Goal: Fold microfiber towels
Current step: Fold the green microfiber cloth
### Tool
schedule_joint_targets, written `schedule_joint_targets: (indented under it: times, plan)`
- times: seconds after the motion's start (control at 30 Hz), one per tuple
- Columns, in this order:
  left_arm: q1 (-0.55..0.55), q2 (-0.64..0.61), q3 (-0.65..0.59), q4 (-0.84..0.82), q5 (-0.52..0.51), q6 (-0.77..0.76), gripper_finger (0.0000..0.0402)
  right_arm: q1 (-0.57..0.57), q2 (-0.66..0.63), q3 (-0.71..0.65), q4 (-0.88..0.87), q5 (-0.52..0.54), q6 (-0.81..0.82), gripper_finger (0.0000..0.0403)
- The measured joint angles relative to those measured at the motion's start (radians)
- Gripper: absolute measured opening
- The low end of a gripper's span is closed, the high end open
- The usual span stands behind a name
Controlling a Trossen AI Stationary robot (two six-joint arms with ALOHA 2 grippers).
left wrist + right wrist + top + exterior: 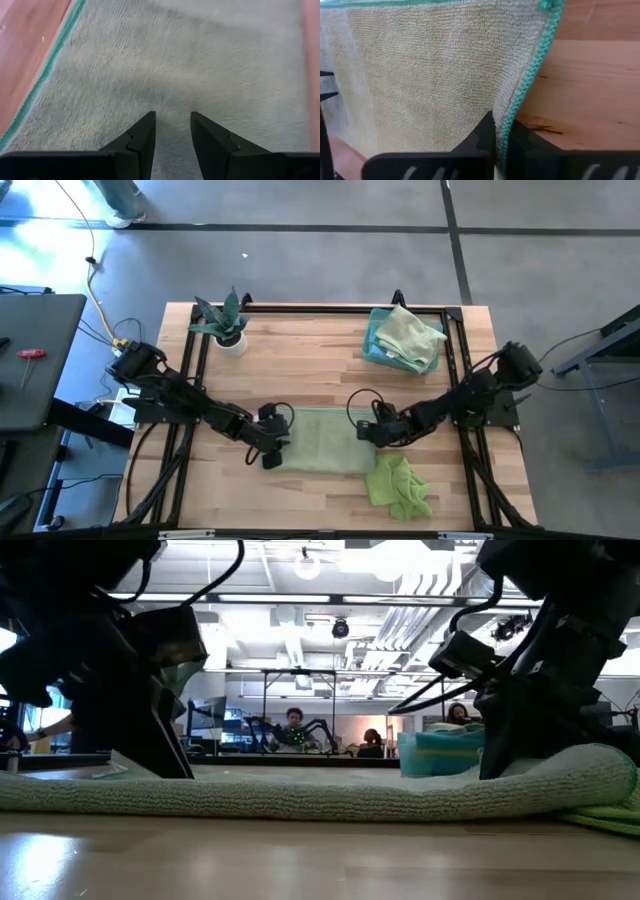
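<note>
The towel's side (304, 85) opposite the teal hem is plain. I should expect the towel to cover up another layer underneath when I fold it.
A pale sage green microfiber towel (322, 440) with a teal hem lies spread flat on the wooden table, near its front. My left gripper (272, 444) stands over the towel's left part, its fingers open (172, 120) with only cloth below the gap. My right gripper (372, 432) is at the towel's right edge, shut on it (500, 132). A crumpled lime green towel (400, 485) lies near the front right. A teal bin with a towel in it rests at the far right. My left gripper's fingertips (149, 122) slant down at the towel's surface near its left edge; whether they touch it, I cannot tell. My right gripper pinches the towel's teal-hemmed right edge (512, 112) between its two fingers, slanting down from the table's right. The towel stays on the table, its right end slightly humped (590, 765).
A small spiky plant in a white pot (228, 330) stands at the far left. A black frame (320, 308) runs along the table's far and side edges. Bare wood shows between the plant and the bin.
</note>
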Motion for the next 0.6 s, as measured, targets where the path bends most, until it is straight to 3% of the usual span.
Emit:
schedule_joint_targets:
  times: [0.3, 0.6]
  plan:
    - [0.0, -0.143, 0.0, -0.081, 0.02, -0.001, 0.0113, -0.014, -0.077, 0.108, -0.07, 0.03, -0.025, 0.0001]
    - [-0.001, -0.379, 0.002, -0.21, 0.032, -0.01, 0.0105, -0.096, 0.051, 0.42, -0.268, 0.035, -0.228, 0.0]
